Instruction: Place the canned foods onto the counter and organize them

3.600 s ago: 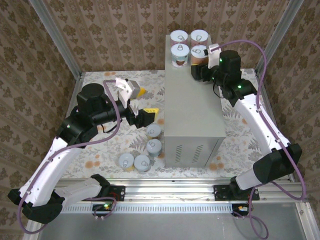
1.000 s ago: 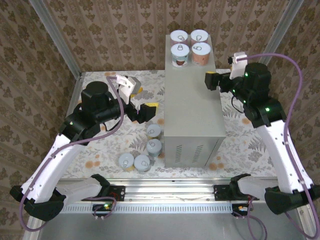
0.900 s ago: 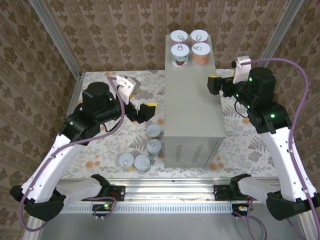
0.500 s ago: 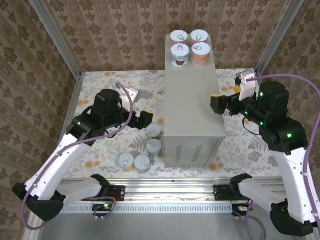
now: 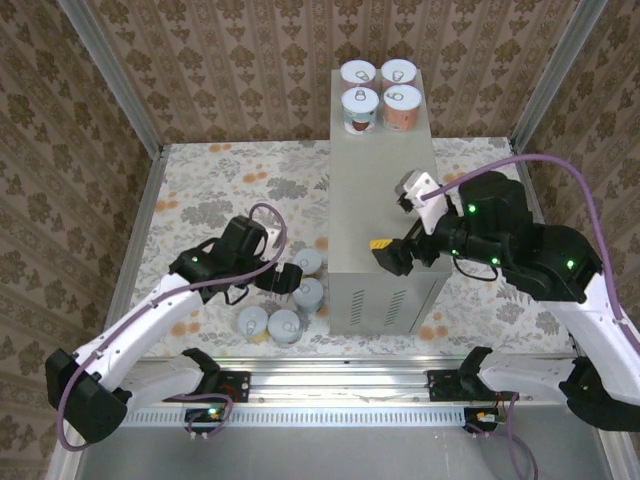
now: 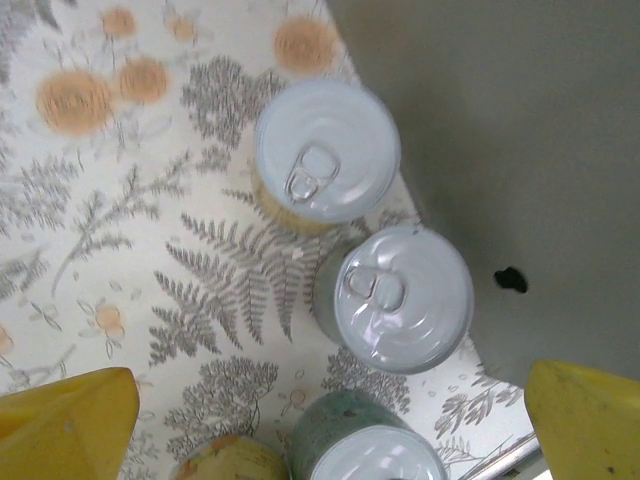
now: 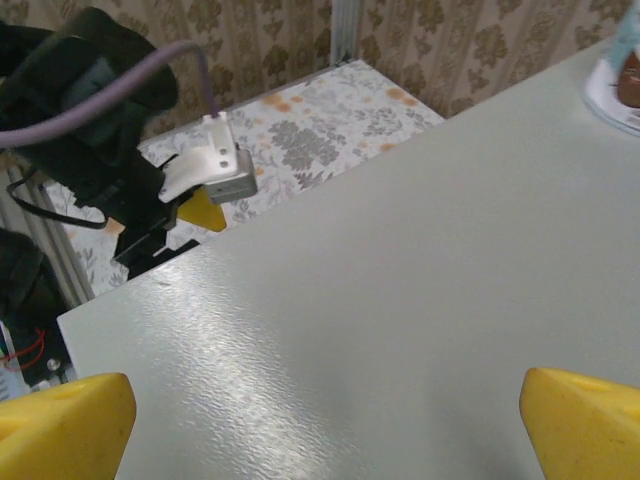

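The farthest floor can is upright and the left gripper's fingers open wider than its lid, so the robot should keep lowering them toward the can until they are on both sides of it.
The counter is a tall grey metal box. Four canned foods stand in a square at its far end, among them a teal-labelled can and a brown one. Several more cans stand on the floral floor left of the box: one, one, and a pair. My left gripper hangs open low over these. In the left wrist view two silver lids lie ahead, and a teal can sits between the open gripper. My right gripper is open and empty over the counter's near end.
Patterned walls and metal frame posts enclose the area. The counter's front face has vent slots. A rail runs along the near edge. In the right wrist view the left arm's wrist shows beyond the counter's edge.
The left gripper has dropped down and toward the near edge, over the floor cans. The right arm has swung back from the far cans to the counter's near end. Both grippers stayed open.
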